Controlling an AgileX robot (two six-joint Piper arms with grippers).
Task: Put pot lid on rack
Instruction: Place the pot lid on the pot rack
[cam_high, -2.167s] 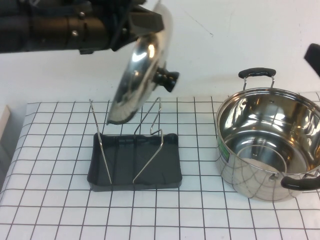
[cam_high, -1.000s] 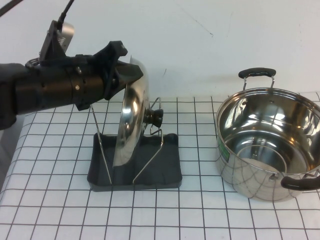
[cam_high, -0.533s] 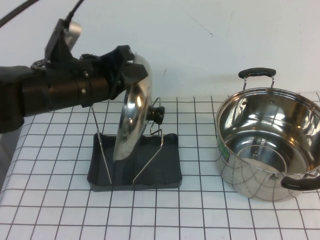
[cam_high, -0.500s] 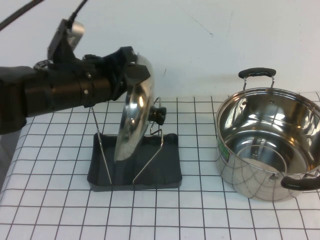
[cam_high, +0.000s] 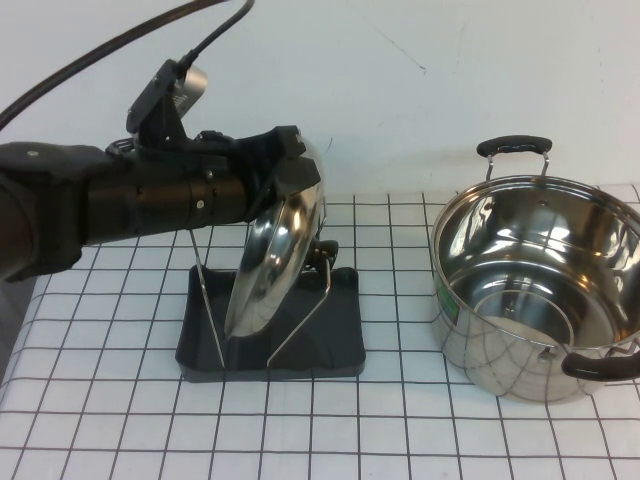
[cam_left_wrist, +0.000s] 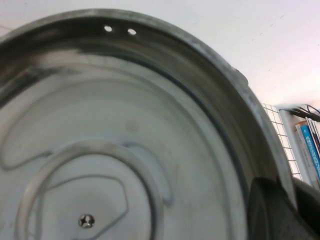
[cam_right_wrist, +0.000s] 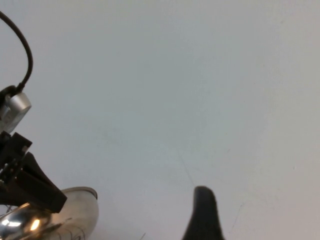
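Note:
I need to open my left gripper first and then tip the pot lid (cam_high: 272, 262) by its upper rim (cam_high: 314, 155) back upright with the open fingers, because the lid in the rack leans toward the pot.
The shiny steel pot lid (cam_high: 272, 258) stands on edge in the rack (cam_high: 340, 335). Its lower rim is down in the dark tray, between the silver wire uprights (cam_high: 203, 300). It leans toward the right, with its black knob (cam_high: 324, 252) against a wire. My left gripper (cam_high: 298, 172) is shut on the lid's upper rim. In the left wrist view the lid's underside (cam_left_wrist: 125, 150) fills the picture, and the left gripper (cam_left_wrist: 287, 200) has its dark fingers (cam_left_wrist: 267, 212) pinching the rim. Of my right gripper, only one dark fingertip (cam_right_wrist: 202, 212) shows before a pale wall, holding nothing.
A deep steel pot (cam_high: 540, 290) with black handles (cam_high: 513, 146) stands at the right on the checked tablecloth (cam_high: 400, 430). My left arm (cam_high: 110, 205) reaches in from the left above the cloth. A white wall rises behind the table.
My left gripper has moved right and lower with the lid. The lid has come down into the rack and its knob sits lower against the wire.

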